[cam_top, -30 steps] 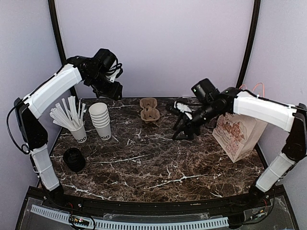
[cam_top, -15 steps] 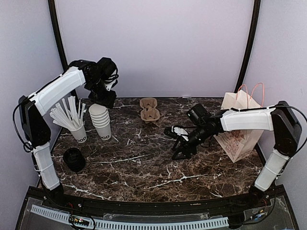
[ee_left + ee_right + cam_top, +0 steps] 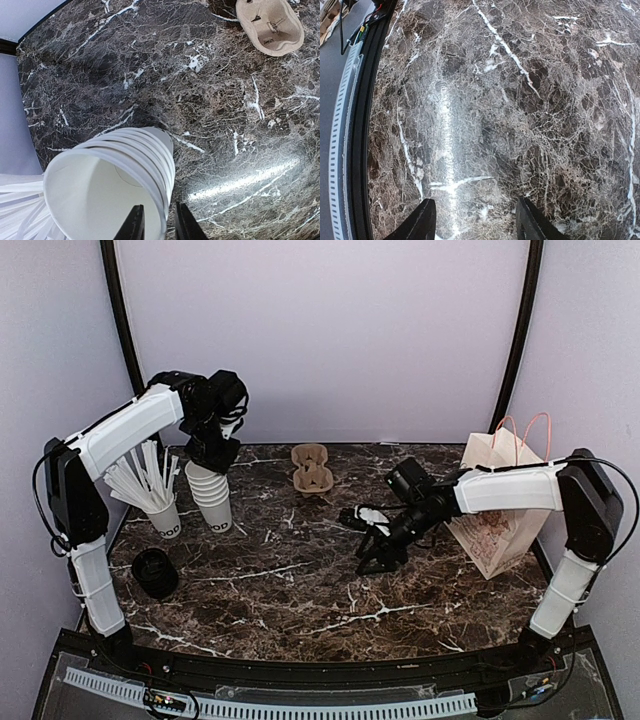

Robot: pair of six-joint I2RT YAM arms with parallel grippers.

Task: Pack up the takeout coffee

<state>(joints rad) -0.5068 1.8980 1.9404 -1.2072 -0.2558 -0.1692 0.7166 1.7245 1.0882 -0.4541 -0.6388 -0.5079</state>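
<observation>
The robot's right gripper should hold the lower cups' rims while its left gripper pulls out the top cup, because the top cup is nested in the stack.
No lidded white cup with black lettering shows in any view. My left gripper is down on the stack of nested white cups. In the left wrist view it straddles the top cup's rim, one finger inside the cup and one outside. The jaws stand narrowly apart, with small gaps to the cup wall. My right gripper is open and empty, low over the marble table right of centre. Its wrist view shows only bare marble between the fingers.
A white cup of paper-wrapped straws stands left of the stack. Round black lids sit at the near left. A brown cup carrier lies at the back centre, also in the left wrist view. A paper bag stands at the right.
My left gripper came down from behind the stack onto the top cup's rim. My right gripper dropped lower and nearer, uncovering the bag's handles, then barely moved.
</observation>
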